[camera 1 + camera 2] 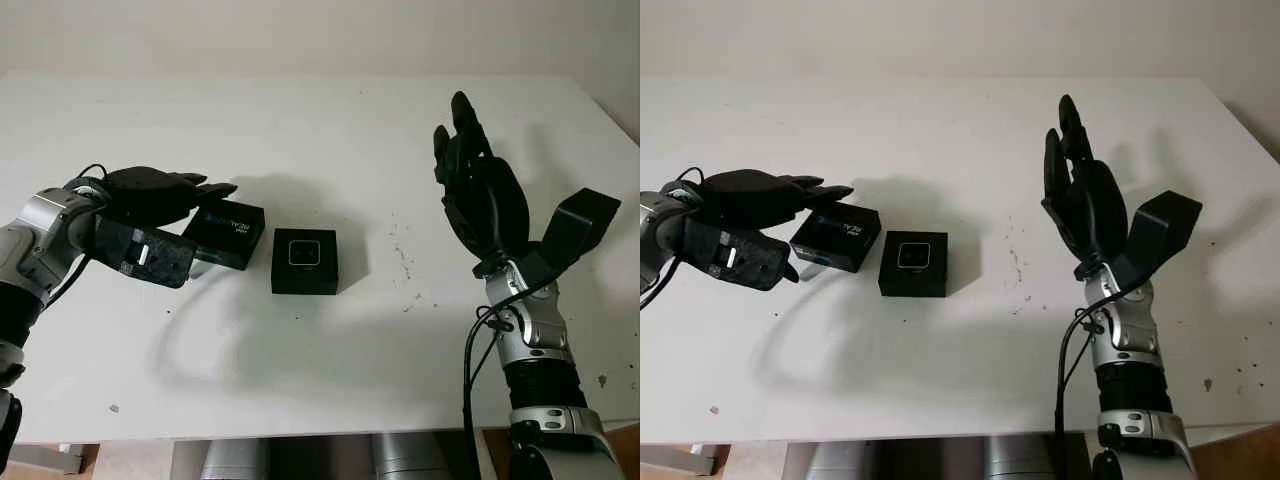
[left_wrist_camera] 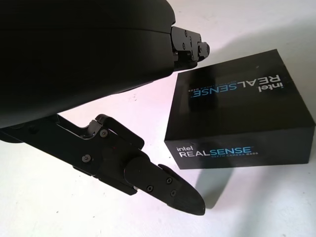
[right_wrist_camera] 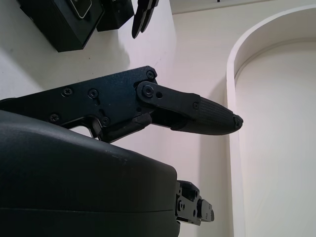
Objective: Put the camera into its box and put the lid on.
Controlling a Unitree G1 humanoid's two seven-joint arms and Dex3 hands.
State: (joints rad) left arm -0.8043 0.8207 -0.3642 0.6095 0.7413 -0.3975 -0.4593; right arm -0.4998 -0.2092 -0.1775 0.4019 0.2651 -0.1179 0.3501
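Note:
The black lid (image 1: 228,234) will slide down around the sides of the black box when I lower the lid, because the lid has deep printed sides (image 2: 239,151).
The black box (image 1: 305,261) sits at the middle of the white table, top open, with the camera (image 1: 304,252) lying inside as a grey-rimmed square. Just left of it lies the black lid (image 1: 228,234), printed "REALSENSE" (image 2: 217,152). My left hand (image 1: 196,214) is open at the lid's left side. Its upper fingers reach over the lid's far edge and the thumb (image 2: 168,185) stays lower, both apart from the lid. My right hand (image 1: 470,170) is open, raised above the table's right part with fingers pointing up, well away from the box (image 3: 64,19).
Small dark specks (image 1: 405,262) mark the white table (image 1: 300,120) right of the box. The table's front edge (image 1: 300,436) runs near the picture's bottom. A black cable (image 1: 470,370) hangs by my right forearm.

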